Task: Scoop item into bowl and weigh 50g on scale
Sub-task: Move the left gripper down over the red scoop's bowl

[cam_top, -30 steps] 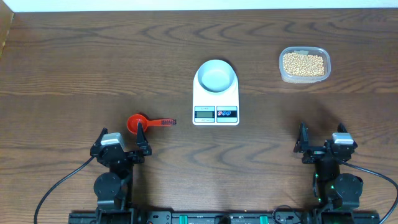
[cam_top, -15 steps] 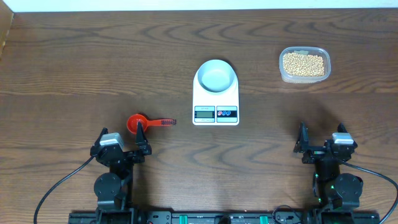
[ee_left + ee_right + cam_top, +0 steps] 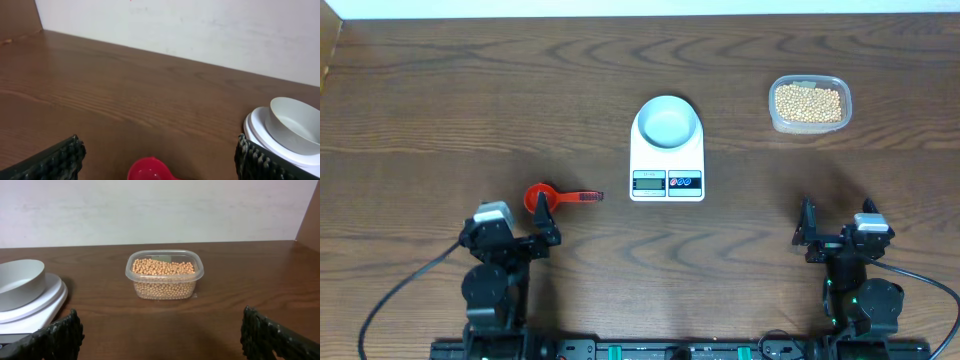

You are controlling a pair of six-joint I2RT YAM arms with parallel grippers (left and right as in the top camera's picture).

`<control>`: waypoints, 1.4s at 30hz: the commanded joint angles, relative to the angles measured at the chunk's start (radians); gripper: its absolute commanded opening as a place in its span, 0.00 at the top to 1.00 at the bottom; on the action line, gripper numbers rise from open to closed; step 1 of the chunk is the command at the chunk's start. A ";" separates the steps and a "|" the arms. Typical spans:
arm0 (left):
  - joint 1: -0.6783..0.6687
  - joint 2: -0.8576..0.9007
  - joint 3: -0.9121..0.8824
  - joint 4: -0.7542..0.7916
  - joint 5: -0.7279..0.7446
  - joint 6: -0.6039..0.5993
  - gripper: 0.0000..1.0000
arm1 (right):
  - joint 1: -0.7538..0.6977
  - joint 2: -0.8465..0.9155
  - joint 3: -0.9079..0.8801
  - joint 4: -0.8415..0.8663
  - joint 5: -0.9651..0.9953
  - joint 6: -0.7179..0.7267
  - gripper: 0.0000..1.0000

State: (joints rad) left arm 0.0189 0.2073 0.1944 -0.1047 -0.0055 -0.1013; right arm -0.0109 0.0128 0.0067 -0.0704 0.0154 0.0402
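The robot's left gripper is pointing level toward the wall while the red scoop's cup [image 3: 536,196] lies low, so the left gripper should move up, point down and pinch the cup's rim [image 3: 529,191].
The pale bowl [image 3: 667,123] stands empty on the white scale [image 3: 667,181] at the table's middle; both also show in the left wrist view, the bowl [image 3: 295,121] at the right edge. The tan beans [image 3: 808,103] fill a clear plastic tub [image 3: 809,125] at the back right, seen ahead in the right wrist view [image 3: 164,276]. A red scoop [image 3: 542,197] lies left of the scale. My left gripper [image 3: 520,238] is open just in front of the scoop [image 3: 150,170]. My right gripper [image 3: 836,238] is open and empty near the front right.
A pale wall runs behind the table's far edge [image 3: 200,30]. Black cables trail from both grippers' wrists toward the front edge [image 3: 410,300].
The left arm has shifted slightly left and turned a little; the scoop, scale, bowl and tub have not moved. The right arm is still.
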 commanded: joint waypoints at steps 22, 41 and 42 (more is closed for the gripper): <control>0.002 0.651 0.615 -0.393 0.021 -0.100 0.02 | 0.008 0.000 -0.001 -0.004 0.005 -0.011 0.01; 0.002 0.794 0.687 -0.564 0.150 -0.299 0.02 | 0.008 0.000 -0.001 -0.004 0.005 -0.011 0.01; 0.002 0.802 0.687 -0.562 0.150 -0.315 0.02 | 0.008 0.000 -0.001 -0.004 0.005 -0.011 0.01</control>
State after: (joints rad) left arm 0.0185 0.9894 0.8623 -0.6697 0.1295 -0.3344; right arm -0.0109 0.0128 0.0067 -0.0704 0.0158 0.0402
